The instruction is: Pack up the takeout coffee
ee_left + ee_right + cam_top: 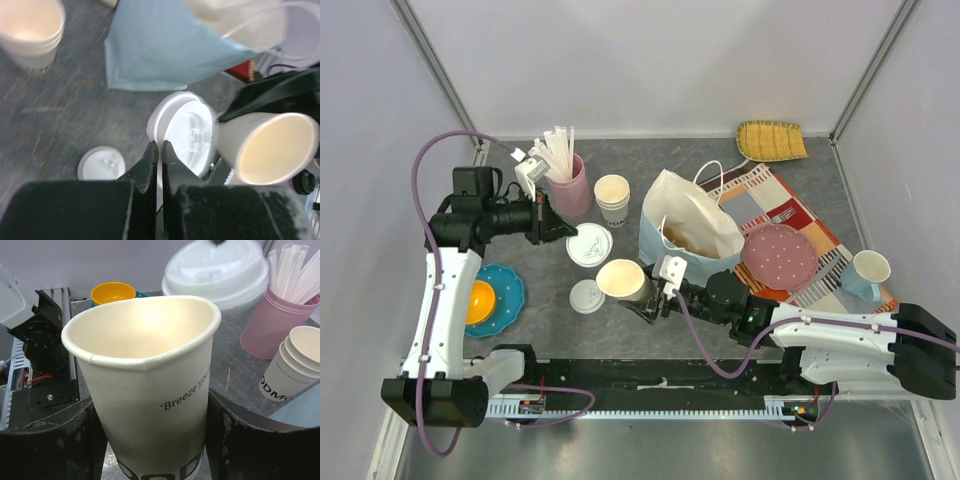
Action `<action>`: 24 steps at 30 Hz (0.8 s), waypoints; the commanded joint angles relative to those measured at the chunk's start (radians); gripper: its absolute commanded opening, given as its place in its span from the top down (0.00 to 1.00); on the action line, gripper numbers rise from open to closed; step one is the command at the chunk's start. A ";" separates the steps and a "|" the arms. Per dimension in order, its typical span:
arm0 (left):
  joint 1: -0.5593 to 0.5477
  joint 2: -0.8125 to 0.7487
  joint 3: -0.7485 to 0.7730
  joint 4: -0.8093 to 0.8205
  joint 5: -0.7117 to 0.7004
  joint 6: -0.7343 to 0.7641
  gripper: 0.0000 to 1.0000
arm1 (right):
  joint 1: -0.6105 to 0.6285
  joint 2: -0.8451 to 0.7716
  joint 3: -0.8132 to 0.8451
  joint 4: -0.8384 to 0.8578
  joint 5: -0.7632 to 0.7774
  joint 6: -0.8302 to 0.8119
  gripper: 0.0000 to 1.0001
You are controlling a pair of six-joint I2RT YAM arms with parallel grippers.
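Note:
I should keep my left gripper moving toward the open table [608,346] by the front edge and let go of the lid there, because the white lid [590,245] is hanging clear of the cup.
My right gripper [645,290] is shut on a white paper cup [623,280] printed "Breeze", lidless and empty inside, filling the right wrist view [150,390] between the fingers [235,440]. My left gripper [560,232] is shut on the rim of a round white plastic lid [589,245], held just left of the cup. In the left wrist view the jaws [160,147] pinch the lid's [185,131] edge, with the cup [270,147] beside it. No capped cup shows. A blue and white paper bag [688,235] stands open behind the cup.
A smaller loose lid [586,296] lies on the table left of the cup. A stack of lidless cups [612,198] and a pink holder of straws [568,180] stand at the back. A yellow bowl on a blue plate [485,300] sits left; a pink plate [778,252] and blue mug [865,275] right.

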 commanded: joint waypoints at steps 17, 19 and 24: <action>0.045 0.079 -0.368 -0.020 -0.074 0.416 0.98 | 0.004 -0.094 -0.044 -0.132 -0.044 0.008 0.31; -0.092 0.089 -0.366 -0.010 -0.109 0.398 0.98 | 0.006 -0.073 -0.037 -0.121 -0.052 -0.001 0.31; -0.433 0.206 -0.417 0.004 -0.247 0.497 0.98 | 0.004 -0.052 -0.020 -0.116 -0.071 -0.015 0.31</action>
